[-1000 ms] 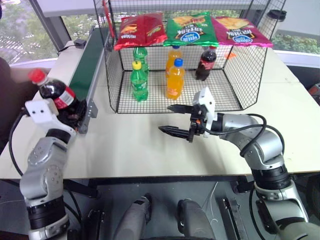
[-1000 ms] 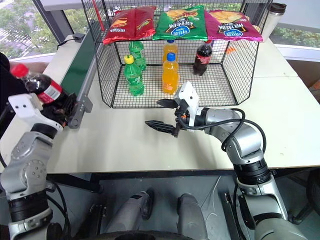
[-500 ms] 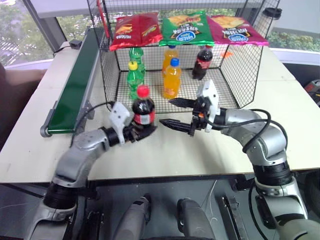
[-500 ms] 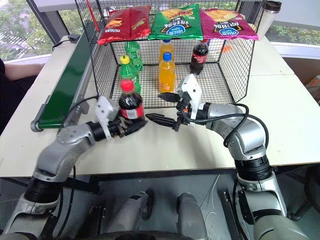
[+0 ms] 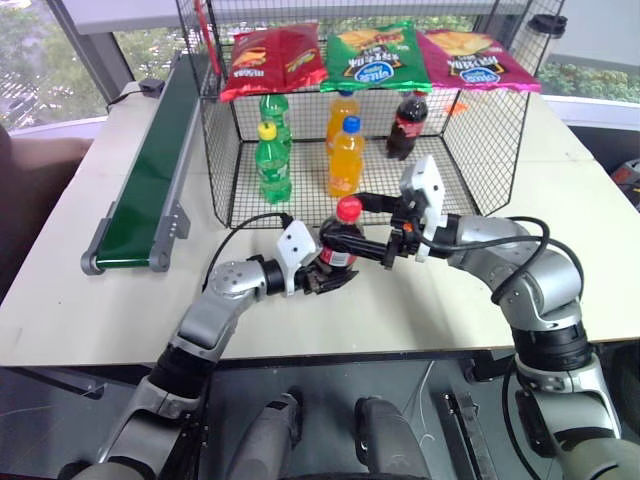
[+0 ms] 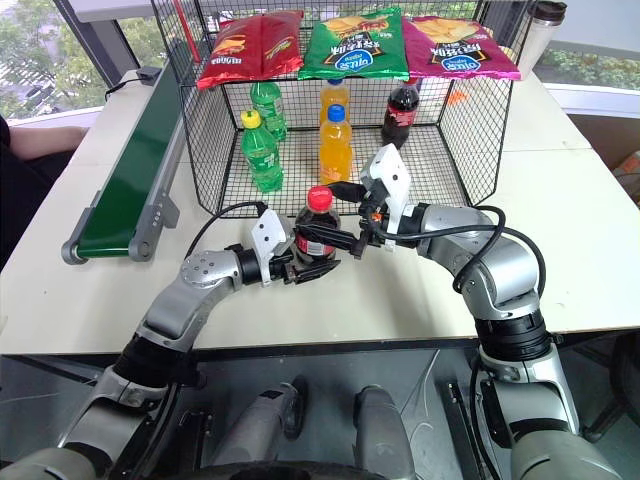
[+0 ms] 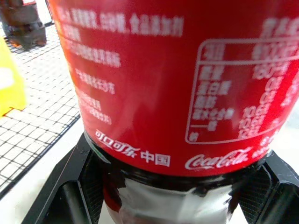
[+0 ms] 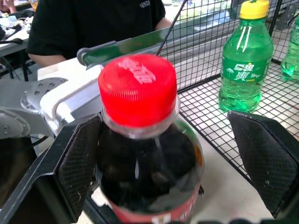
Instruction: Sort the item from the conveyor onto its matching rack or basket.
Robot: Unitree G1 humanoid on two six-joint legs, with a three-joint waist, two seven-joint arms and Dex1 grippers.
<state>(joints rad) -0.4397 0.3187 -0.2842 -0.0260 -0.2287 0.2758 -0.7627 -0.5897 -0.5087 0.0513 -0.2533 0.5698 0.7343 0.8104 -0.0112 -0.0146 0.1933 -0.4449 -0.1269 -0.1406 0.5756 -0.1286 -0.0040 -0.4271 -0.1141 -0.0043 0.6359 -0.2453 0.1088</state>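
The cola bottle's lower body [image 5: 338,266] is in my left gripper, far from the second cola bottle. Next, my right gripper takes hold of the shoulder [image 6: 318,216] before my left gripper lets go.
The item, a small cola bottle [image 5: 338,248] with a red cap, stands upright just in front of the black wire cage [image 5: 492,150]. My left gripper [image 5: 333,272] is shut on its lower body, one finger [image 7: 70,186] on each side under the red label. My right gripper [image 5: 360,226] is open and reaches in from the right. Its fingers [image 8: 77,161] stand on either side of the bottle's shoulder, with a clear gap at one of them. The dark-green conveyor [image 5: 150,170] lies bare at the left.
Inside the cage stand a second cola bottle [image 5: 408,125], two orange soda bottles [image 5: 345,160] and two green ones [image 5: 272,165]. Three snack bags [image 5: 380,58] lie on the cage's top. A person in a black shirt [image 8: 93,23] sits beyond the conveyor.
My left arm has swung the cola bottle from beside the conveyor to the right and lower, bringing it between the right gripper's open fingers. The right arm has stayed nearly still.
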